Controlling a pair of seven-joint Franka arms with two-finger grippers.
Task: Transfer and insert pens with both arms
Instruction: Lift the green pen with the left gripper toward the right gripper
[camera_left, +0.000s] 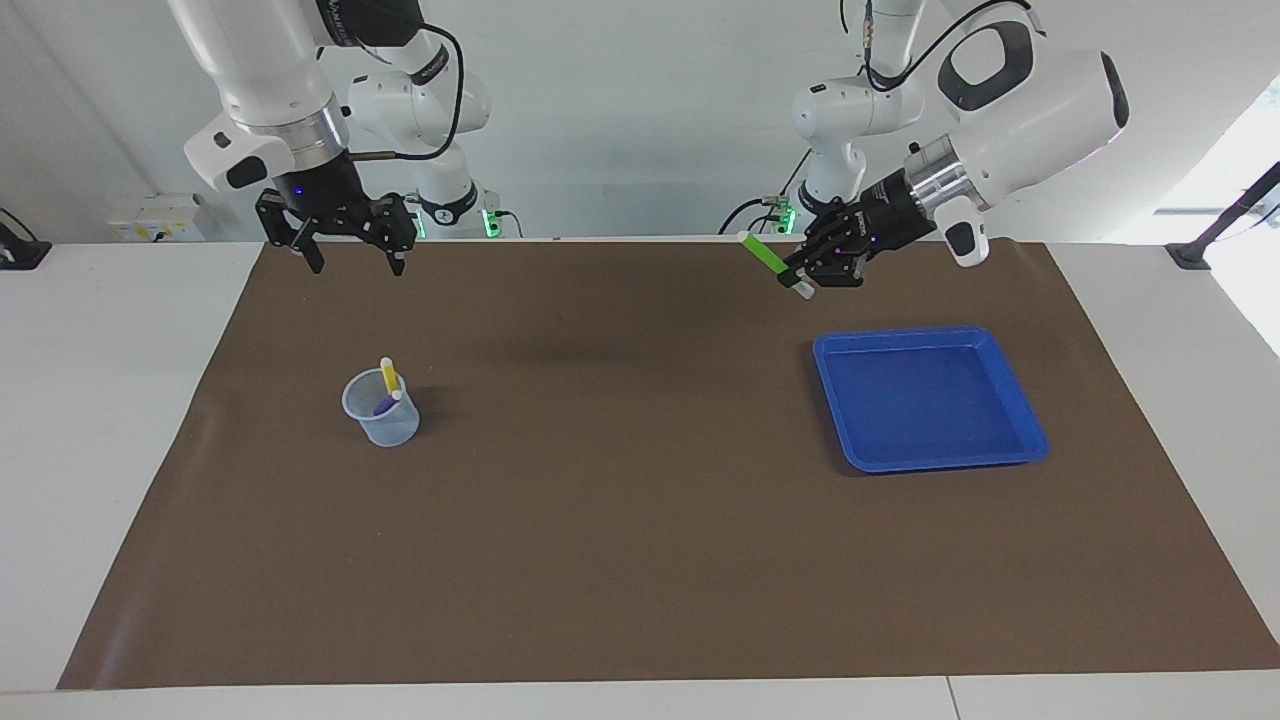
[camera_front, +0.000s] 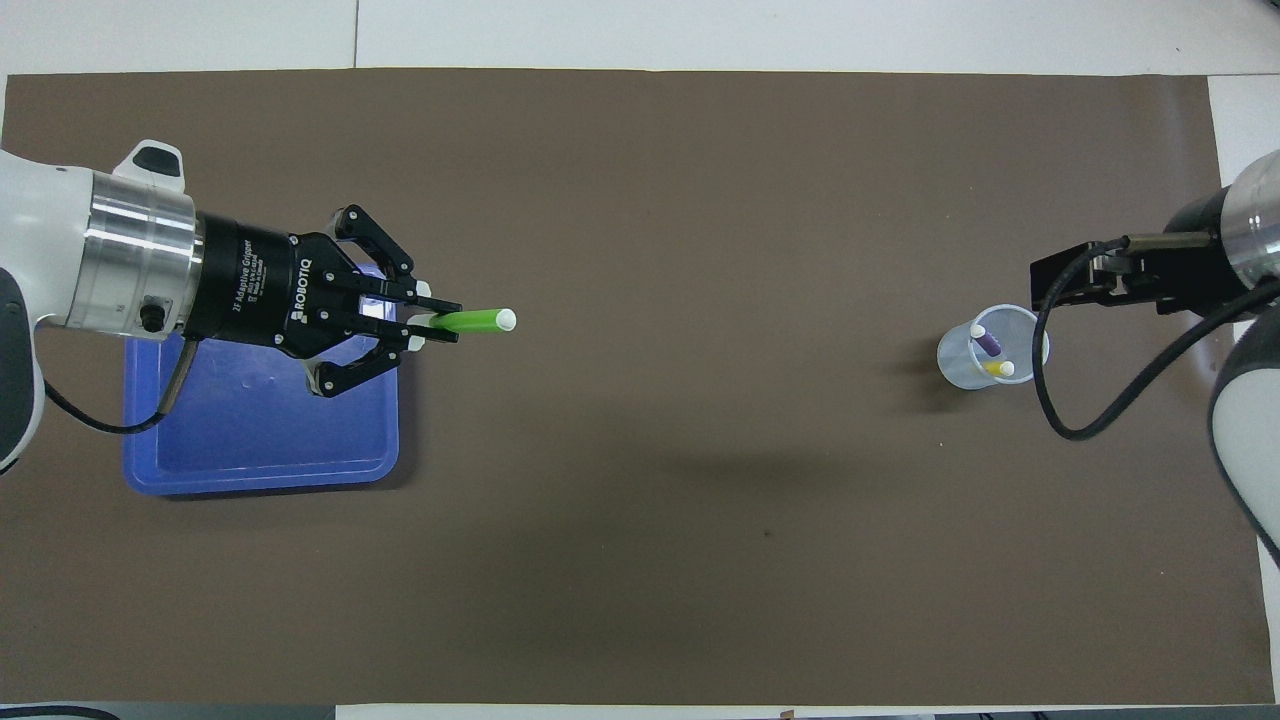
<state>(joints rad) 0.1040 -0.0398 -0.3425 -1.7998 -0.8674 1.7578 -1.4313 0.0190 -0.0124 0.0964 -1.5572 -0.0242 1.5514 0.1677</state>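
Observation:
I expect the green pen (camera_front: 475, 322) will lean against the cup's rim when I put it in, because the yellow pen and purple pen (camera_front: 993, 352) slant away from each other in the clear cup.
My left gripper (camera_left: 800, 283) is shut on the green pen (camera_left: 765, 252) and holds it tilted in the air over the brown mat, by the edge of the blue tray (camera_left: 1030, 445). In the overhead view the left gripper (camera_front: 437, 326) holds the green pen (camera_front: 478, 321) with its white tip pointing toward the middle of the table. A clear cup (camera_left: 381, 418) holds the yellow pen (camera_left: 389, 374) and the purple pen (camera_left: 383, 407). My right gripper (camera_left: 358, 266) hangs open and empty over the mat, apart from the cup (camera_front: 960, 368).
The blue tray (camera_front: 260, 430) holds nothing and lies toward the left arm's end. The brown mat (camera_left: 640, 550) covers most of the white table. My two white arms (camera_left: 450, 190), with green-lit bases, stand at the robots' edge.

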